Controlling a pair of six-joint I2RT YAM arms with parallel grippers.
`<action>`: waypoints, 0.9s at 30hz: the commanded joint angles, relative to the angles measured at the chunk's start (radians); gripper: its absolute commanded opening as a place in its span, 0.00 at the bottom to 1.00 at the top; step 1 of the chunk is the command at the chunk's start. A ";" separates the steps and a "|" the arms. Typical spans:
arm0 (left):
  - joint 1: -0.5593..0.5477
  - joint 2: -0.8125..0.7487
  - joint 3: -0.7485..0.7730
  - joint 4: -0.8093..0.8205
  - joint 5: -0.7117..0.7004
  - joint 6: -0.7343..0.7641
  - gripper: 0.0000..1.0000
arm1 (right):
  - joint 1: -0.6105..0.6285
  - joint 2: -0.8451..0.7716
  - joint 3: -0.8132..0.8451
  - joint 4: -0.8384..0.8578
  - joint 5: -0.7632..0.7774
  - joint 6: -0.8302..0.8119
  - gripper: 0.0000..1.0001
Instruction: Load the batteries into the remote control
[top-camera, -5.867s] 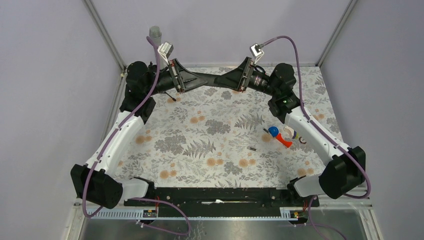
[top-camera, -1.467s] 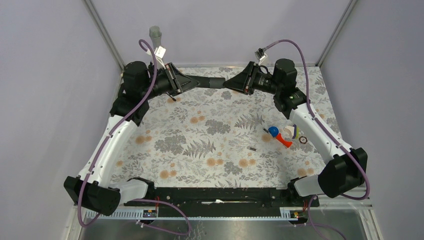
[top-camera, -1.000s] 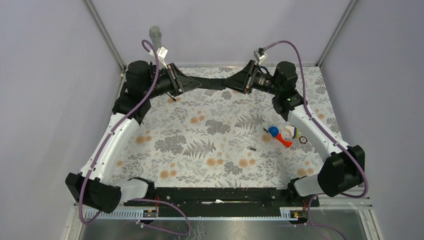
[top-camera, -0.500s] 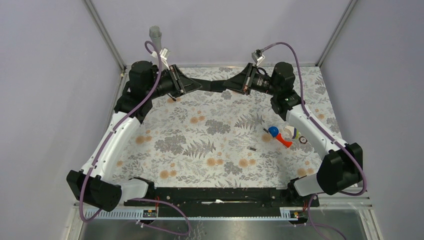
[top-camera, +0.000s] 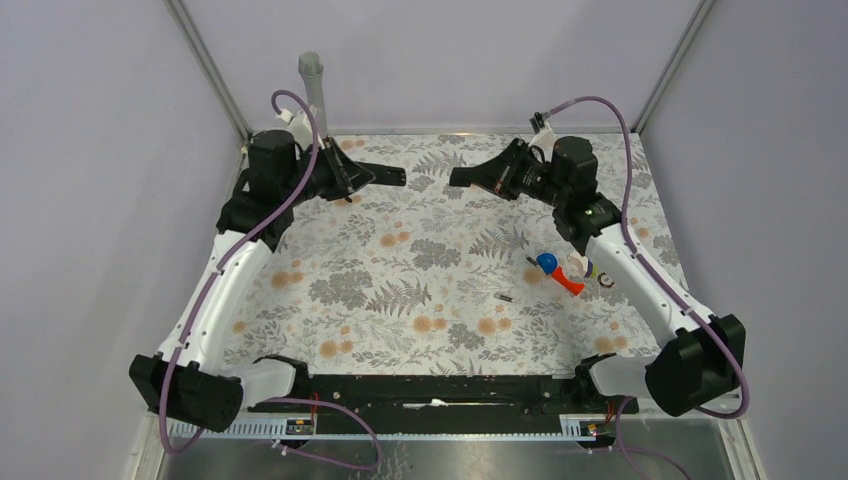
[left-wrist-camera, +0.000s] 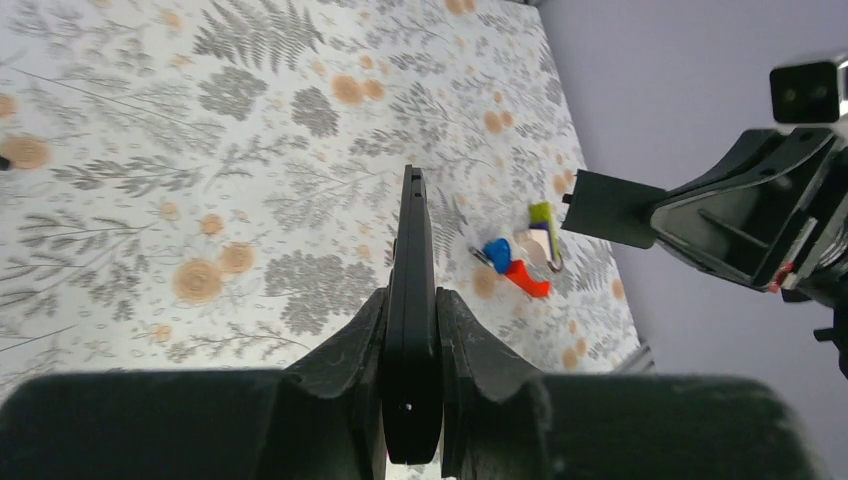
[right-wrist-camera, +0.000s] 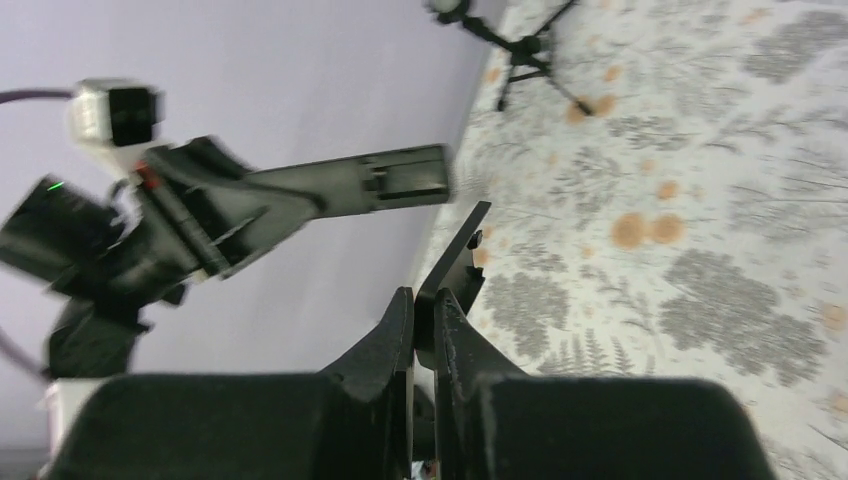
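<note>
The short black piece is clear of the remote control, so I should keep lowering it with my right gripper to the open floral mat and release it there.
The remote control is a slim black bar held off the table at the back, with my left gripper shut on its left end. In the left wrist view it shows edge-on between the fingers. My right gripper is shut on a short thin black piece, a small gap from the remote's free end. That piece sticks out past my right gripper, with the remote beyond it. One small dark battery lies on the floral mat.
Red, blue and white toy pieces with a small ring lie right of centre, also seen as toy pieces. A small black tripod stands at the back left, shown as the tripod. Purple walls close off the back and sides.
The two grippers, joined at the remote before, have drawn apart. The right gripper shut on the short black piece, and that piece now stands clear of the remote.
</note>
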 joint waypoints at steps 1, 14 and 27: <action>0.021 -0.073 -0.029 0.045 -0.078 0.052 0.00 | -0.015 0.036 -0.087 -0.074 0.176 -0.068 0.00; 0.028 -0.202 -0.098 0.045 -0.131 0.069 0.00 | -0.048 0.377 -0.104 0.133 0.142 -0.061 0.00; 0.056 -0.214 -0.095 0.071 -0.119 0.036 0.00 | -0.084 0.504 -0.142 0.128 0.108 -0.089 0.07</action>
